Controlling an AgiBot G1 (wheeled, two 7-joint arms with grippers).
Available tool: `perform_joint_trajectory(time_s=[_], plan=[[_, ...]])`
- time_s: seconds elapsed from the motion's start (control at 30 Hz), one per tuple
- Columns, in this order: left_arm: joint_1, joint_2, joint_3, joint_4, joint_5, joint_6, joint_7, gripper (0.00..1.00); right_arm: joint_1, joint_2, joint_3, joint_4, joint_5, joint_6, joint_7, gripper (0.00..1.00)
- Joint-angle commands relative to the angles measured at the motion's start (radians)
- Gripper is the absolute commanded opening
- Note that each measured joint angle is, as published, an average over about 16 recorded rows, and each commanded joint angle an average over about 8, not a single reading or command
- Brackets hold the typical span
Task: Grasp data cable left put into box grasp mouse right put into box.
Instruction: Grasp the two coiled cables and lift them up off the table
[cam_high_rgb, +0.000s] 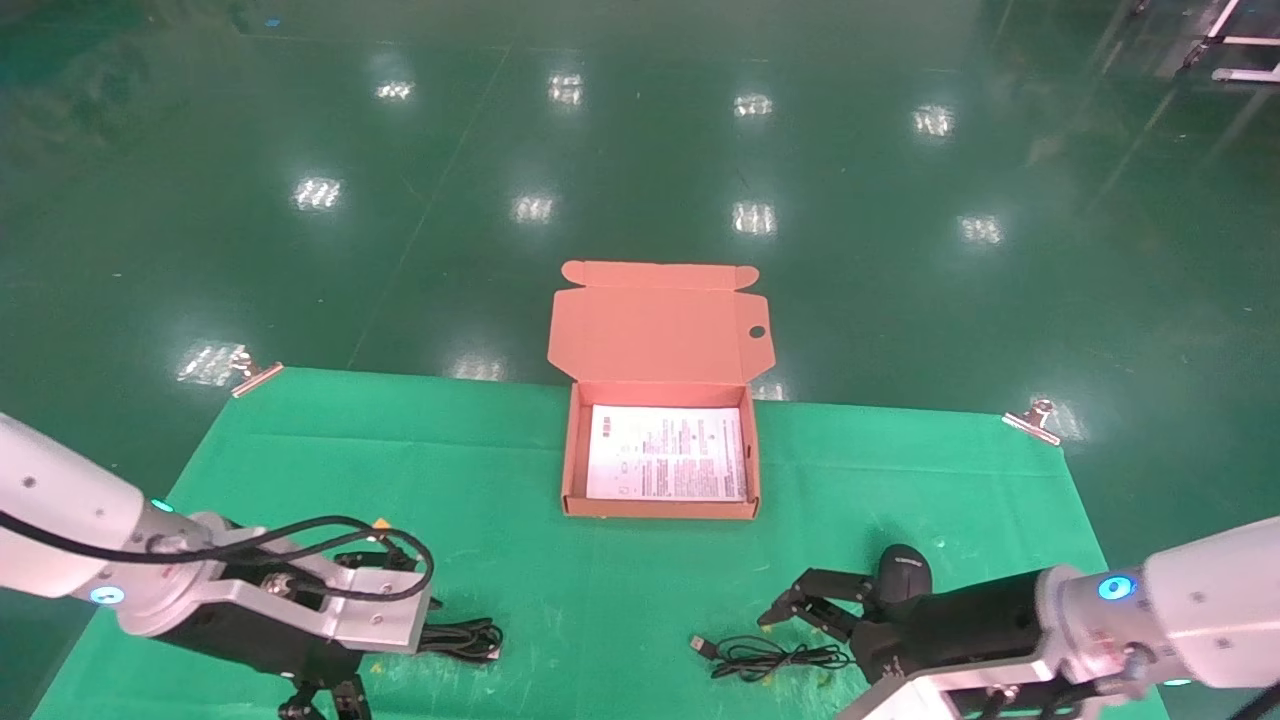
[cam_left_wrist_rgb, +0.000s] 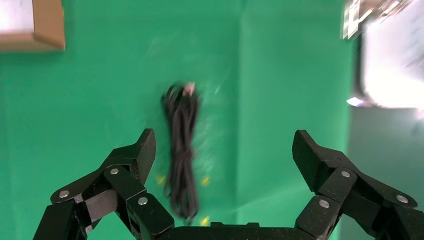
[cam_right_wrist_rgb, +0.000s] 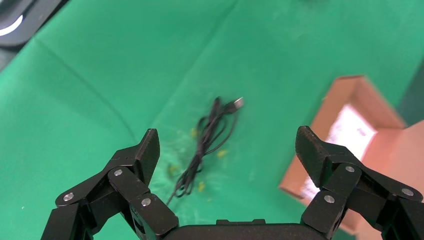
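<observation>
My right gripper should keep moving down, as the thin cord (cam_high_rgb: 756, 658) runs lengthwise between its open fingers. It should close once the cord has its bunched middle (cam_right_wrist_rgb: 200, 154) between the ends of the fingers.
The salmon-orange box (cam_high_rgb: 570, 455) stands open at the middle back of the green cloth, lid flap up, with a printed sheet (cam_high_rgb: 667, 452) inside. The data cable (cam_high_rgb: 462, 637) lies bundled at front left; in the left wrist view (cam_left_wrist_rgb: 181, 150) it sits below the open jaws, nearer one finger. My left gripper (cam_high_rgb: 325, 702) (cam_left_wrist_rgb: 224, 142) is open and empty above it. The black mouse (cam_high_rgb: 903, 572) lies at front right, its thin cord (cam_high_rgb: 770, 657) (cam_right_wrist_rgb: 205, 145) coiled to the left. My right gripper (cam_high_rgb: 800, 605) (cam_right_wrist_rgb: 227, 137) is open and empty beside the mouse, over the cord.
The green cloth (cam_high_rgb: 500, 480) is held by metal clips at the back corners (cam_high_rgb: 257, 378) (cam_high_rgb: 1035, 420). Shiny green floor lies beyond the table's far edge. A box corner shows in the left wrist view (cam_left_wrist_rgb: 47, 35), and the box in the right wrist view (cam_right_wrist_rgb: 350, 125).
</observation>
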Motion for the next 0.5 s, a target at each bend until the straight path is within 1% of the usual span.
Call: perform_joint_trajectory(time_s=[0.03,0.3,0.5], plan=[[0.005,0.011,0.014,-0.003,0.046,-0.025,-0.008,1.00,-0.011,-0.011,-0.014,-0.003,-0.039,0.019,0.005,1.00],[0.031,0.058,0.056,0.015,0.178,-0.105,-0.039,1.00,-0.034,-0.054,-0.047,-0.048,-0.148,0.084,0.034,1.00],[0.046,0.095,0.075,0.081,0.216,-0.141,-0.025,1.00,-0.036,-0.089,-0.066,-0.116,-0.211,0.126,0.041,1.00]])
